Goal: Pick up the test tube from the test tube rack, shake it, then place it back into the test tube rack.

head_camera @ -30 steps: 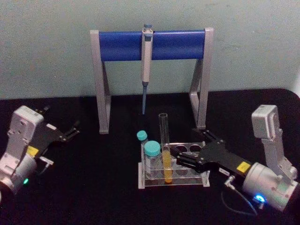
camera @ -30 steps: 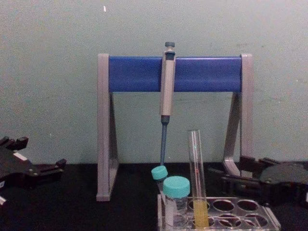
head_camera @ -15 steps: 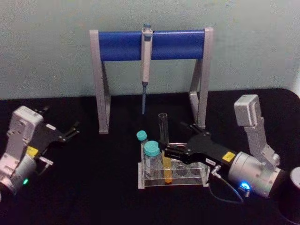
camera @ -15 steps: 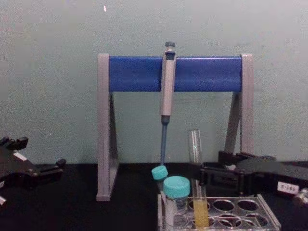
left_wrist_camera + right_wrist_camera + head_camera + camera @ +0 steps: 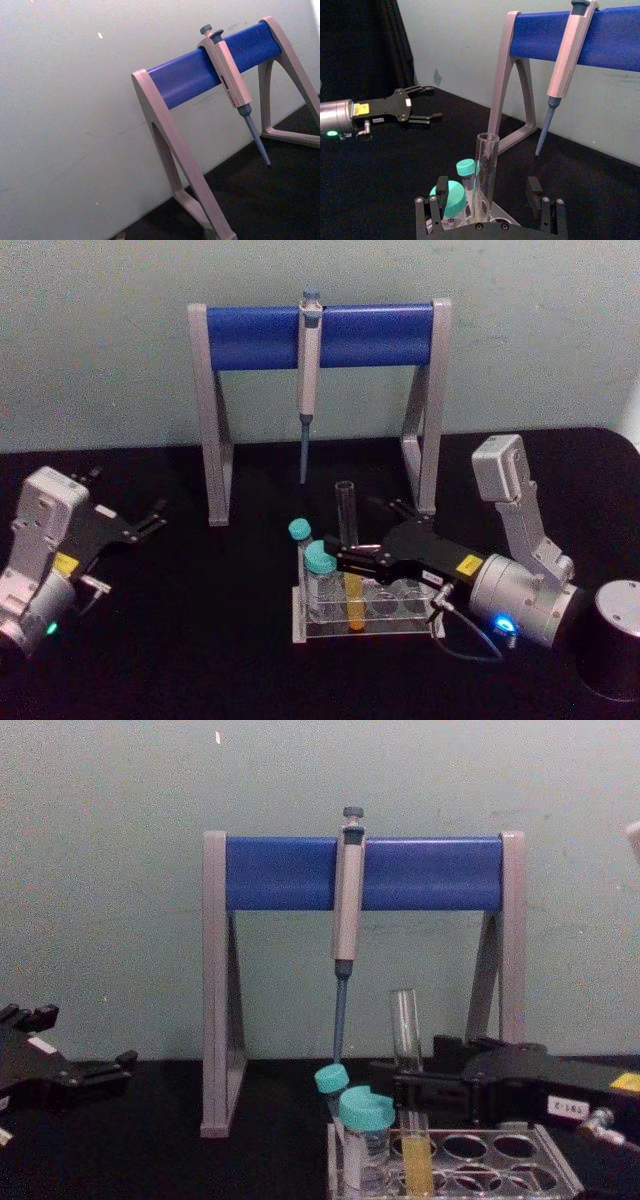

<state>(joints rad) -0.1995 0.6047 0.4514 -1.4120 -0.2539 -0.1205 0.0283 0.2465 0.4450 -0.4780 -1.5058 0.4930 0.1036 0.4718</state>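
Observation:
I expect the test tube (image 5: 405, 1022) to slide up free and leave the rack in place when I lift, because it leans in a wider rack hole (image 5: 414, 1145).
The test tube (image 5: 346, 530) stands upright in the clear test tube rack (image 5: 400, 628), with yellow liquid in its lower part. My right gripper (image 5: 346, 558) reaches in from the right at mid-tube height. It is open, and in the right wrist view the test tube (image 5: 485, 165) rises between its two spread fingers (image 5: 535, 192), touching neither. The chest view shows the right gripper (image 5: 412, 1086) level with the test tube (image 5: 405, 1025) above the rack (image 5: 555, 1175). My left gripper (image 5: 145, 523) rests open at the far left, away from the rack.
Two teal-capped vials (image 5: 318, 565) stand in the rack just left of the tube. Behind it stands a grey-and-blue pipette stand (image 5: 260, 335) with a grey pipette (image 5: 308, 380) hanging from it. A dark cylinder (image 5: 618, 635) sits at the right edge.
My right gripper has moved left across the rack and now has its open fingers on either side of the test tube. The tube and my left arm have not moved.

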